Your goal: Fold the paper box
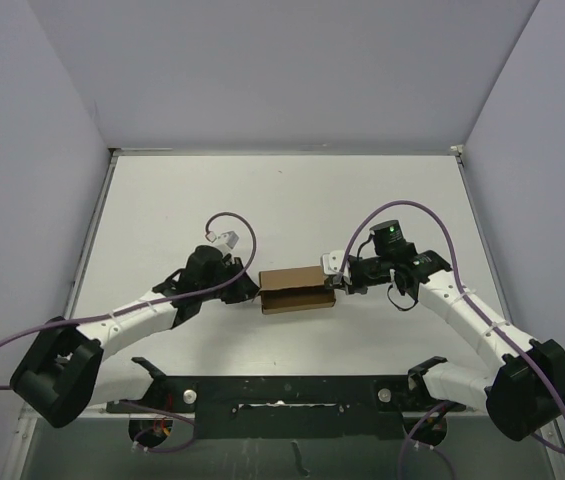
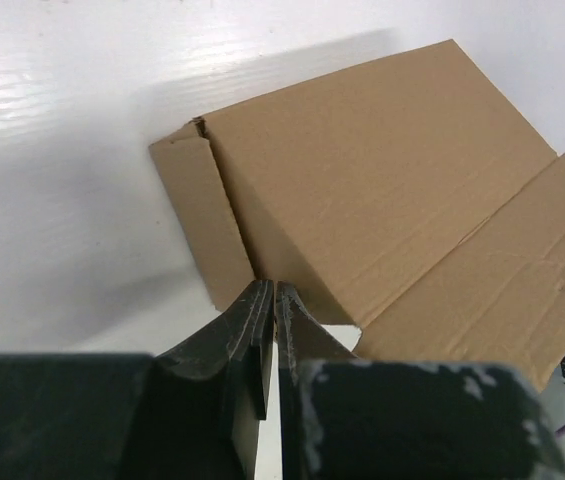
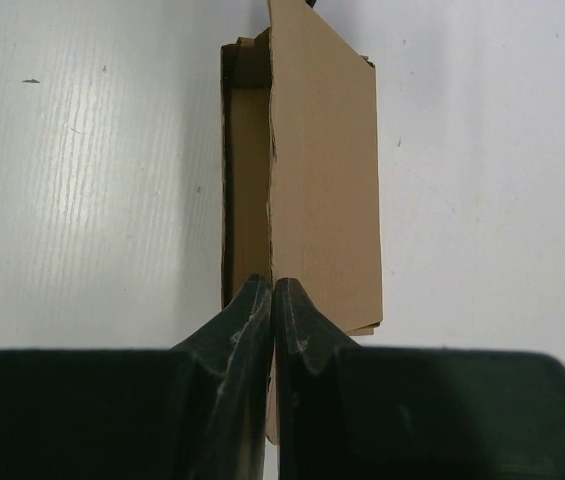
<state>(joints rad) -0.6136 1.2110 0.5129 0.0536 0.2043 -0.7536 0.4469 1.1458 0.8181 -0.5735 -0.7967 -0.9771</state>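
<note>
My right gripper pinches the lid's free edge (image 3: 272, 215) while the end flap nearby juts out, so my right gripper should open and move round to that flap (image 3: 365, 331).
The paper box (image 1: 297, 290) is a brown cardboard carton, partly folded, lying in the middle of the table between the two arms. My left gripper (image 1: 253, 290) is at its left end. In the left wrist view its jaws (image 2: 274, 290) are shut, their tips against the box (image 2: 382, 190)'s end flap (image 2: 202, 220) with nothing between them. My right gripper (image 1: 330, 284) is at the box's right end. In the right wrist view it (image 3: 273, 290) is shut on the edge of an upright panel (image 3: 322, 180), and a sliver of cardboard shows between the fingers.
The white table (image 1: 212, 200) has raised edges and is enclosed by pale walls at the left, right and back. A black mounting rail (image 1: 282, 392) with both arm bases runs along the near edge. Purple cables (image 1: 232, 225) loop above each wrist.
</note>
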